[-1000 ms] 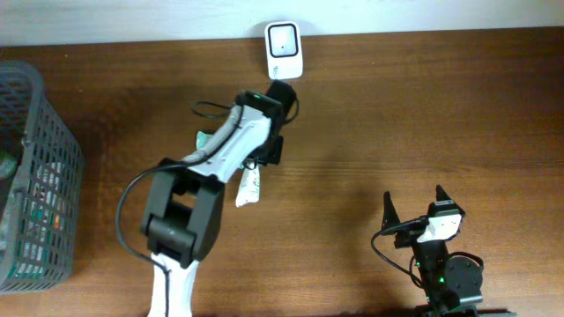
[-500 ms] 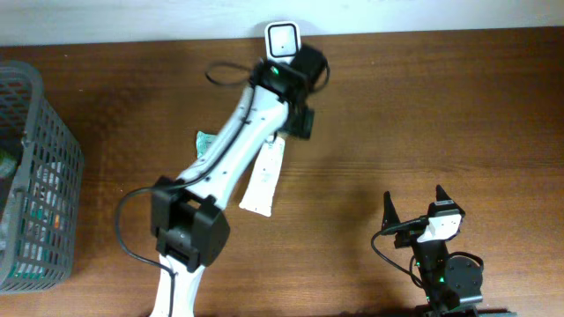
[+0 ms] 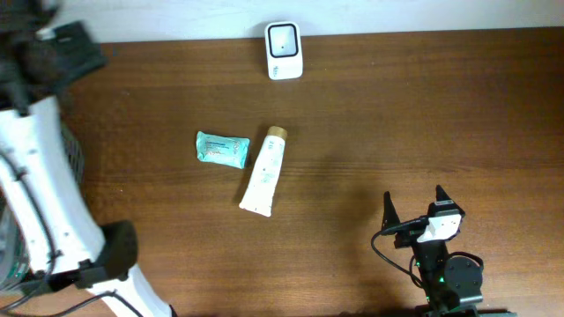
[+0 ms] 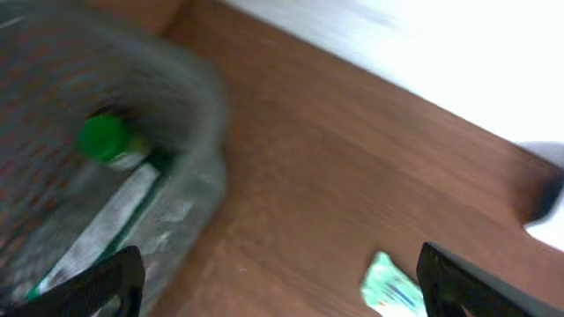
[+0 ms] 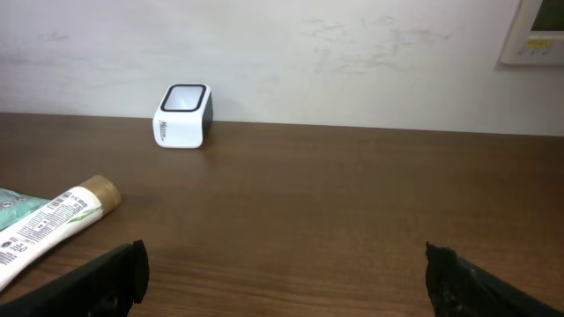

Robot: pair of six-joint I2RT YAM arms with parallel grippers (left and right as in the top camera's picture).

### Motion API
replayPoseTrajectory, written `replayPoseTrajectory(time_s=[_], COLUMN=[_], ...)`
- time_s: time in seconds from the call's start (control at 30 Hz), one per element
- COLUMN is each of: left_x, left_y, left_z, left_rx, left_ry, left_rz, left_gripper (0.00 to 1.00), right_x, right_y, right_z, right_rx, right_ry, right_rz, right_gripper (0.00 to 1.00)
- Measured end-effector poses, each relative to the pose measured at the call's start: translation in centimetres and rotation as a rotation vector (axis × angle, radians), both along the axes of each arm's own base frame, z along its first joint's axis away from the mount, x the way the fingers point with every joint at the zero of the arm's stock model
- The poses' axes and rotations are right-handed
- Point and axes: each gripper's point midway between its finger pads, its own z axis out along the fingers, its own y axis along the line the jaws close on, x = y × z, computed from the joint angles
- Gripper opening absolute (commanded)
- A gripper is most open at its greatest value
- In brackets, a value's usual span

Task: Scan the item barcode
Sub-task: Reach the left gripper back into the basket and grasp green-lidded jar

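Note:
The green-capped jar [image 4: 115,144] stands with its cap up next to flat items in the basket, so the robot's left gripper should carry on moving in, open, until its fingers are on both sides of the cap [image 4: 103,136].
The white barcode scanner [image 3: 284,50] stands at the table's back edge, also in the right wrist view [image 5: 183,115]. A white tube with a tan cap [image 3: 265,172] lies loose mid-table, cap toward the scanner. A teal packet [image 3: 222,148] lies just left of it, and both show at the left of the right wrist view. My left gripper [image 4: 282,298] is open and empty, blurred, high at the far left by the grey basket [image 4: 189,106]. My right gripper [image 3: 412,197] stands open and empty at the front right.
The basket holds several items, among them a green-capped jar [image 4: 103,138]. My left arm [image 3: 44,176] covers most of the basket from above. A white wall runs behind the table's back edge.
The left gripper opened and let go of the white tube, which now lies beside the teal packet. The left arm swung from mid-table to the far left. The right arm stayed still.

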Motion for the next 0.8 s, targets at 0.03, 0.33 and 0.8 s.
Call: replayPoseTrajectory(time_s=[0.03, 0.33, 0.8], left_x=[-0.5, -3.9, -4.4], left_y=[1.5, 12.1, 20.7], left_z=[-0.1, -2.4, -12.3], left_rx=[-0.011, -0.085, -0.137], left_ry=[-0.001, 0.011, 0.115], left_rz=[0.038, 0.304, 0.431], left_gripper=[0.97, 1.0, 0.98], right_x=[0.0, 0.0, 0.0], right_y=[0.0, 0.0, 0.0], right_z=[0.0, 0.0, 0.0], right_rx=[0.001, 0.001, 0.001], right_ry=[0.0, 0.0, 0.0], right_rz=[0.0, 0.0, 0.0], right_gripper=[0.98, 0.98, 0.98])
